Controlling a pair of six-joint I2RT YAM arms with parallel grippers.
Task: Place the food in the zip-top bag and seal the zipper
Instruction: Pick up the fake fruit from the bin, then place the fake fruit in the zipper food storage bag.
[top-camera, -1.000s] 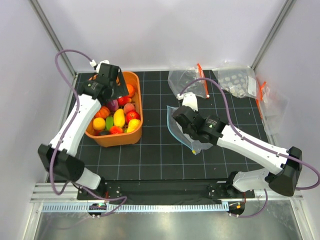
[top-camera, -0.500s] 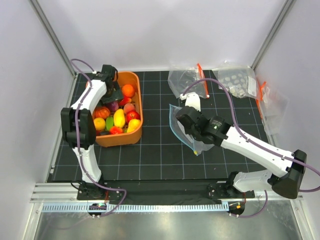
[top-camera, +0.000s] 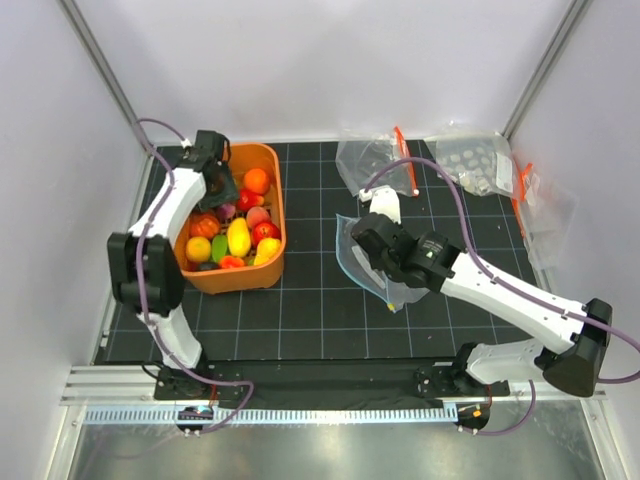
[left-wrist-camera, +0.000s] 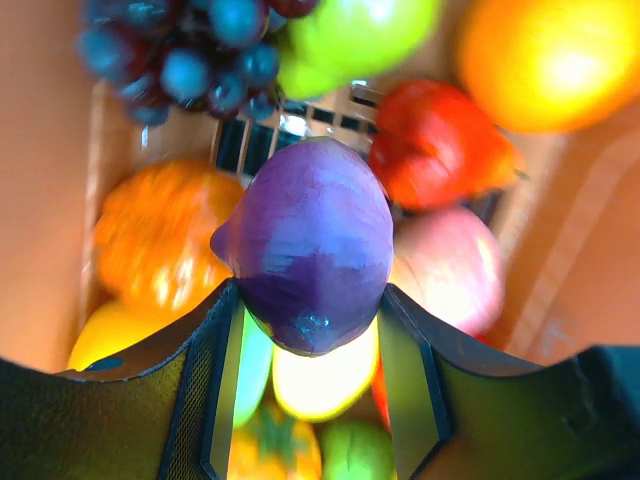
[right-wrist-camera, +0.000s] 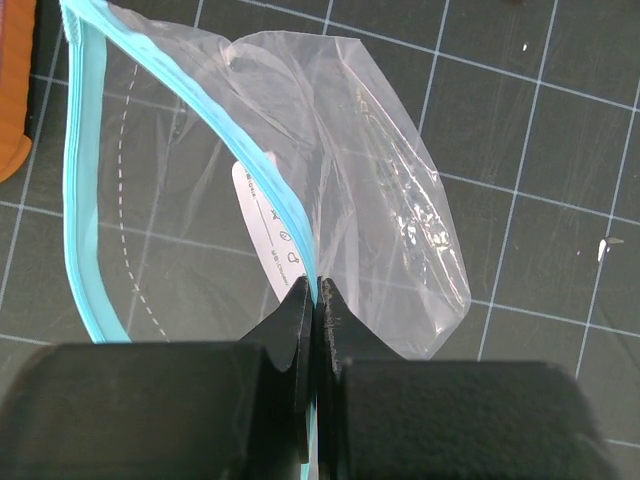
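My left gripper should keep bringing the purple toy fruit across and let it go inside the bag (top-camera: 370, 268), because the bag's opening (top-camera: 350, 248) is open toward the orange basket.
My left gripper (top-camera: 221, 188) reaches into the orange basket (top-camera: 279, 205) and is shut on a glossy purple toy fruit (left-wrist-camera: 312, 245), gripped on both sides by the fingers (left-wrist-camera: 215, 380). Other food lies under it: dark grapes (left-wrist-camera: 185, 55), a green fruit (left-wrist-camera: 355, 35), a red one (left-wrist-camera: 440, 150) and an orange one (left-wrist-camera: 160, 240). My right gripper (top-camera: 366, 246) is shut (right-wrist-camera: 318, 292) on the teal zipper (right-wrist-camera: 78, 200) of the clear zip-top bag (right-wrist-camera: 385, 215). It holds the mouth open, raised off the mat (top-camera: 345, 262).
Three other clear bags with orange-red strips lie at the back right (top-camera: 375, 160) (top-camera: 480, 160). The orange basket stands on the left of the black gridded mat (top-camera: 310, 310), a short gap from the bag. Frame posts and white walls surround the mat.
My left arm has folded upright, its gripper moving down into the basket's far left part. My right gripper has lifted the bag's mouth slightly and holds it there.
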